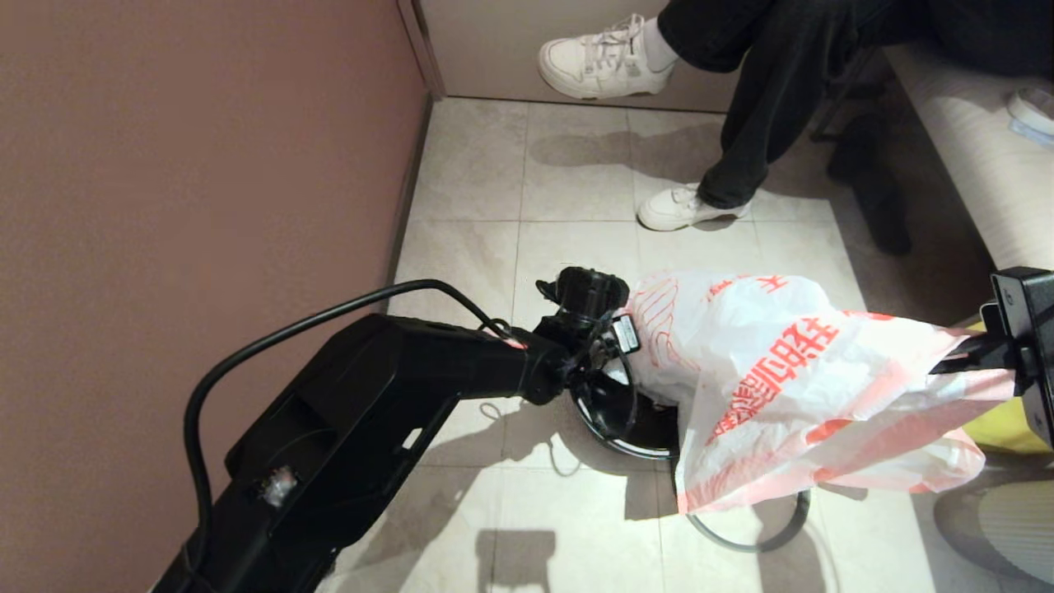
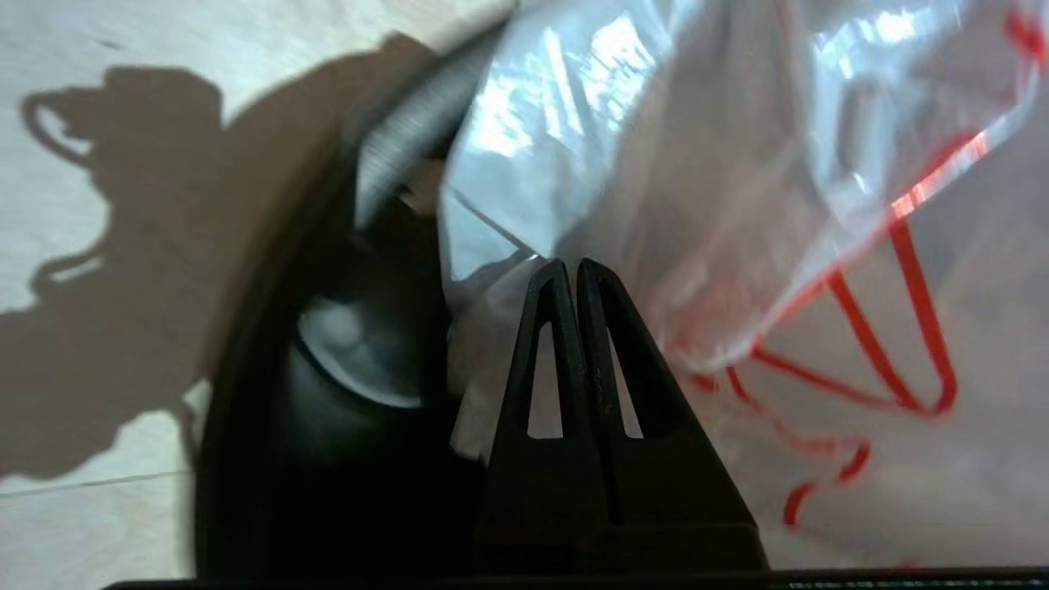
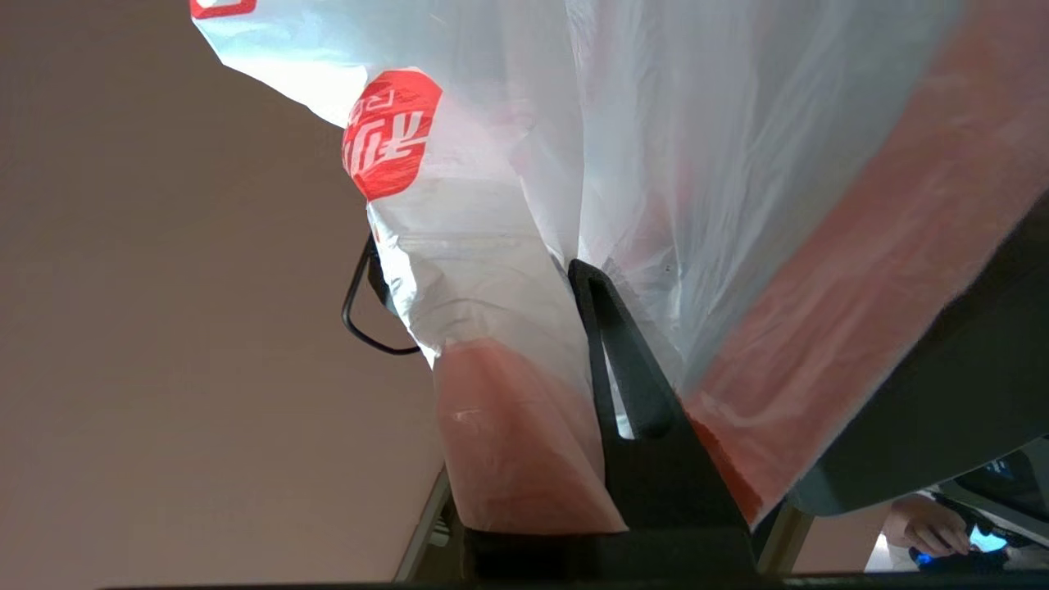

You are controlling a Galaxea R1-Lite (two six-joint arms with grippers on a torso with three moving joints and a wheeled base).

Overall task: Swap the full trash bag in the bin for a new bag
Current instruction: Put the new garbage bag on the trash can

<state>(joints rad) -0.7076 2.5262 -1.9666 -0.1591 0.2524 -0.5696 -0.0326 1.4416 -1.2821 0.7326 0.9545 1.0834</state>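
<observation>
The new bag's pink hem [image 1: 914, 407] hangs far beside the bin, so I should pull my left gripper out while my right gripper moves the hem over the bin [image 1: 637, 420].
The new bag [image 1: 766, 371], limp and white with red print and a pink hem, hangs stretched between my two arms above the bin [image 1: 613, 424], which stands on the floor tiles. My left gripper [image 2: 571, 266] is shut, its tips against a fold of the bag's film [image 2: 656, 164] at the mouth of the black bin [image 2: 328, 459]. At the right edge of the head view, my right gripper [image 1: 959, 362] is shut on the bag's pink hem [image 3: 508, 442]. The grey ring [image 1: 749, 539] lies on the floor beside the bin, partly under the bag. The full trash bag is out of view.
A brown wall [image 1: 198, 165] runs close along the left. A seated person's legs and white shoes [image 1: 687, 207] are ahead, beside a pale bench [image 1: 972, 156]. Something yellow [image 1: 1009, 428] sits low on the right.
</observation>
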